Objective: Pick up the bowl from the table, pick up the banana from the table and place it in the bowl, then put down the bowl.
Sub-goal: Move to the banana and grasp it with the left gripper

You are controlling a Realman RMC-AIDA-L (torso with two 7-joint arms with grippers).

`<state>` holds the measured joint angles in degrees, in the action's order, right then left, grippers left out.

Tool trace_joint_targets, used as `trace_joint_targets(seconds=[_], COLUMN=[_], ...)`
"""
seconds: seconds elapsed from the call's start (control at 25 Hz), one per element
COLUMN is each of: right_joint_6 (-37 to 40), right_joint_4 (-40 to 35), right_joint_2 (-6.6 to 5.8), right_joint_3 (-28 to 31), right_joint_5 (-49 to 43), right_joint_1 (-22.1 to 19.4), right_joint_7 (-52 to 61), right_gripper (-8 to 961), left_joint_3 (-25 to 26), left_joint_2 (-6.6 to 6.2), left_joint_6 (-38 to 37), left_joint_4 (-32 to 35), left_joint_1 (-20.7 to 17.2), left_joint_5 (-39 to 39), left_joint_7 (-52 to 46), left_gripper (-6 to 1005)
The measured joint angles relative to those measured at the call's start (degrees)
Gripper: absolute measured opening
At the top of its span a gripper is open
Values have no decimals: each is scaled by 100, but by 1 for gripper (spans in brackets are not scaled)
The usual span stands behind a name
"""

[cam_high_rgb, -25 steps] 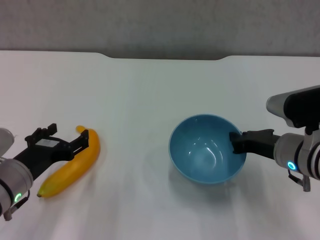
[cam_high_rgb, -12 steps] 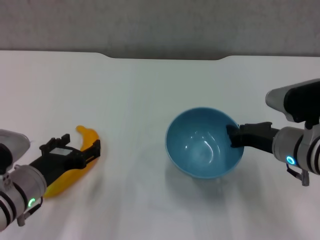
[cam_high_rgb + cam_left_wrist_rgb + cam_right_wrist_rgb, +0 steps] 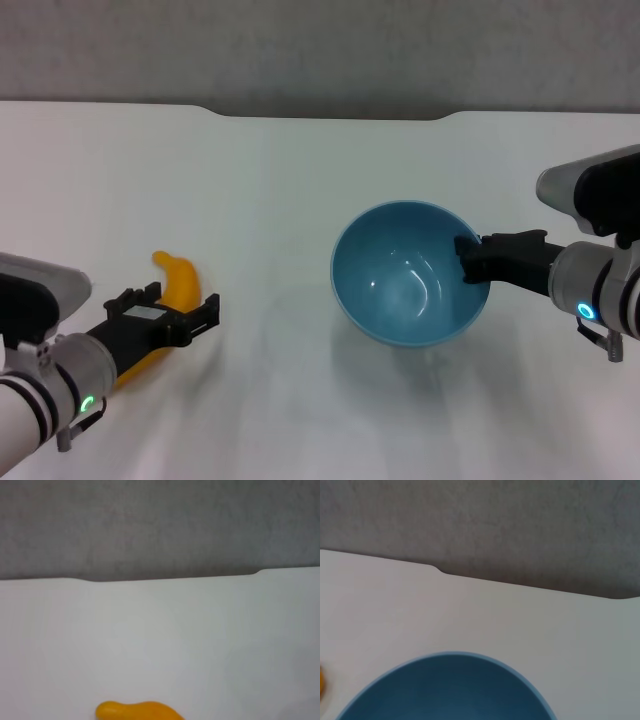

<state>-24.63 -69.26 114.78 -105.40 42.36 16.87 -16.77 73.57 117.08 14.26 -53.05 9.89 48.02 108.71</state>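
Observation:
I need to keep lowering my left gripper, whose open fingers span the banana's narrow width [image 3: 181,283], until they are on both sides of its middle [image 3: 178,293], and then close them.
The light-blue bowl [image 3: 405,285] is right of centre, tilted and held a little above the white table [image 3: 290,190]. My right gripper [image 3: 468,262] is shut on its right rim. The bowl's rim also shows in the right wrist view [image 3: 450,690]. The yellow-orange banana [image 3: 180,282] lies on the table at the left. My left gripper [image 3: 170,318] is over its middle, with the fingers spread to either side of it. The banana's lower end is hidden behind the arm. One end of the banana shows in the left wrist view [image 3: 135,711].
The table's far edge has a rounded notch [image 3: 330,113] with a grey wall behind it. The bowl casts a faint shadow on the table beneath it.
The right gripper has lifted the bowl slightly and tilted it. The left gripper has moved along the banana toward its middle and lower over it. The banana has not moved.

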Motion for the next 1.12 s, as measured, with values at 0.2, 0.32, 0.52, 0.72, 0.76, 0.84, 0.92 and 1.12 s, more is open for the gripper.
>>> trace_joint_targets(seconds=[0.2, 0.32, 0.52, 0.72, 0.76, 0.84, 0.92, 1.12], right_joint_6=[1, 10, 33, 36, 37, 40, 46, 47], right_joint_4=[-23, -45, -71, -77, -80, -88, -96, -97], right_joint_2=[0, 0, 0, 0, 0, 0, 0, 6], right_joint_3=[-22, -33, -40, -48, -50, -54, -57, -58], right_joint_5=[0, 0, 0, 1, 1, 0, 0, 0], right_joint_1=[0, -8, -40, -43, -43, -46, -51, -55], right_joint_7=[-3, -3, -10, -11, -12, -15, -19, -20], right_gripper=[39, 39, 39, 39, 39, 39, 39, 39], left_joint_3=[4, 41, 87, 99, 97, 86, 91, 102], left_joint_2=[8, 8, 7, 7, 7, 7, 7, 7], left_joint_6=[-7, -8, -28, -154, -173, -253, -283, -289], left_joint_4=[303, 436, 649, 767, 790, 908, 960, 949], left_joint_1=[224, 336, 524, 571, 585, 635, 650, 641], left_joint_5=[-4, -4, -4, -4, -4, -4, -4, -4], left_joint_7=[-9, 6, 44, 54, 54, 55, 55, 28], left_gripper=[898, 898, 900, 899, 899, 898, 897, 896])
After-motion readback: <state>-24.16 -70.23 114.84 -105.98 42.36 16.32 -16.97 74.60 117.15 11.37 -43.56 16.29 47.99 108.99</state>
